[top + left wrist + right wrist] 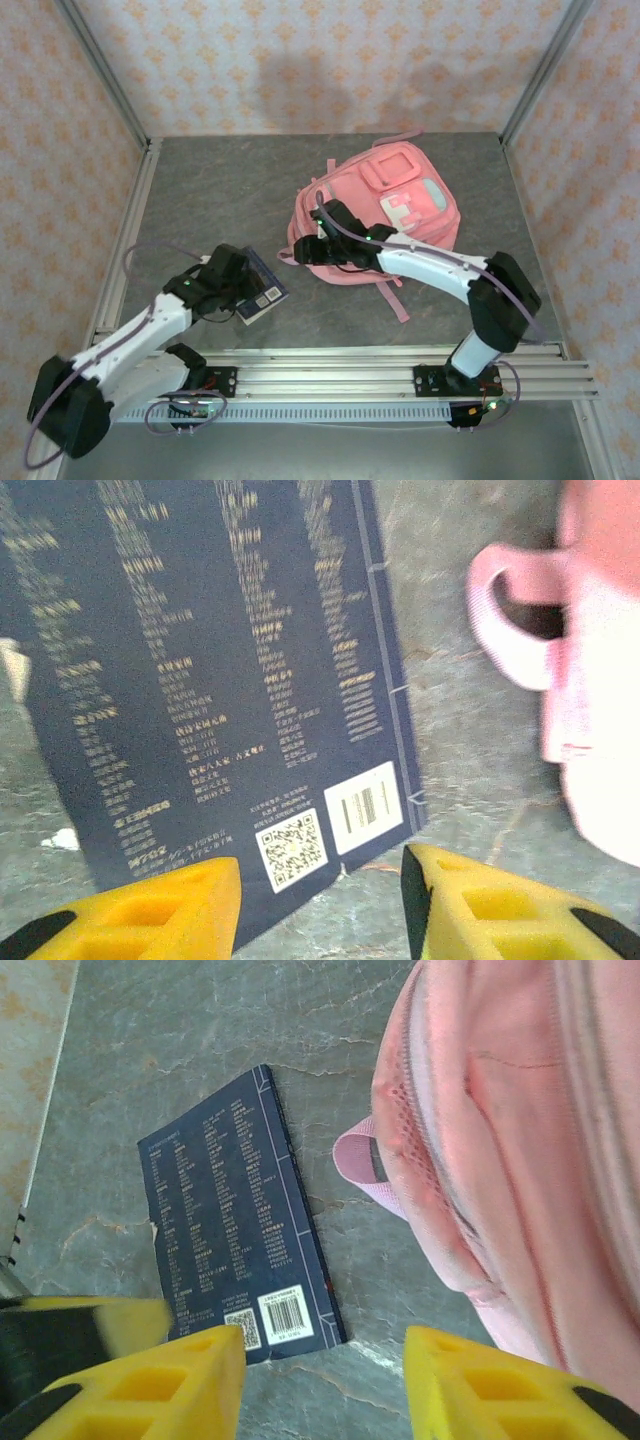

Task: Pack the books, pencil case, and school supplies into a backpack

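My right gripper is nearing the book's spine edge [269, 270], clear of the pink backpack, and should keep on toward that edge until its fingers straddle it, then close.
A dark navy book [262, 287] lies flat on the grey table, back cover up, with a QR code and a barcode label near its corner [200, 680] [235, 1230]. My left gripper [236, 279] [320, 900] hovers open over the book's near corner, its yellow fingers spread to either side with nothing gripped. The pink backpack [385, 210] lies to the right of the book, front pockets up [600, 700] [520, 1160]. My right gripper [312, 248] [325, 1380] stands open above the gap between book and backpack, by the backpack's left edge.
A pink carry loop [510, 620] [355, 1155] sticks out of the backpack toward the book. A pink strap [396, 296] trails toward the near rail [400, 365]. Patterned walls close in the table on three sides. A yellow finger [110, 1318] of the left arm shows in the right wrist view.
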Robot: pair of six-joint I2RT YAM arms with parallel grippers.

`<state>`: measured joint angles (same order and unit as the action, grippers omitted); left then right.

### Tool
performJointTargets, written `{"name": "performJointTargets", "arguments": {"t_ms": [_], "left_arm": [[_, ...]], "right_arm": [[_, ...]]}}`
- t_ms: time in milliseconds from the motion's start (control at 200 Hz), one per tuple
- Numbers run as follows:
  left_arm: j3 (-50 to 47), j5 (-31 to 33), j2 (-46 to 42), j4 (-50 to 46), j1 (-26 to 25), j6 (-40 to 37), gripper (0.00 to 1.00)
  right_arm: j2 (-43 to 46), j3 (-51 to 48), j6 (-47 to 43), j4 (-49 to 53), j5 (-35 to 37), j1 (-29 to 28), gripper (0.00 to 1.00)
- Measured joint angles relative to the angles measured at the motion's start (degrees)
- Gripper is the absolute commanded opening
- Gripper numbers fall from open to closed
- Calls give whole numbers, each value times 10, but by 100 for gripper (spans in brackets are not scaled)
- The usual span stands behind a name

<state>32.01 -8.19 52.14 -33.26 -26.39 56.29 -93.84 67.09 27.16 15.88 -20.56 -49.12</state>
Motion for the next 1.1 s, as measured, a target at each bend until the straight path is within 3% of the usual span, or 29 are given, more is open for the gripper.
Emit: {"name": "performJointTargets", "arguments": {"t_ms": [195,310,565,826,1101], "left_arm": [[-20,-19,-38,-8,140,1,35],[-39,-23,-2,-7,178,-9,34],[-73,-50,43,47,204,-14,38],[-99,-70,79,93,209,-20,38],[-104,-75,78,97,213,-31,36]], "right_arm": [[-96,81,-4,10,19,-40,37],[-161,140,-11,27,24,-55,38],[-276,251,-38,80,42,-60,46],[-354,325,-59,120,32,-60,46],[-367,342,-68,120,-63,-54,44]]}}
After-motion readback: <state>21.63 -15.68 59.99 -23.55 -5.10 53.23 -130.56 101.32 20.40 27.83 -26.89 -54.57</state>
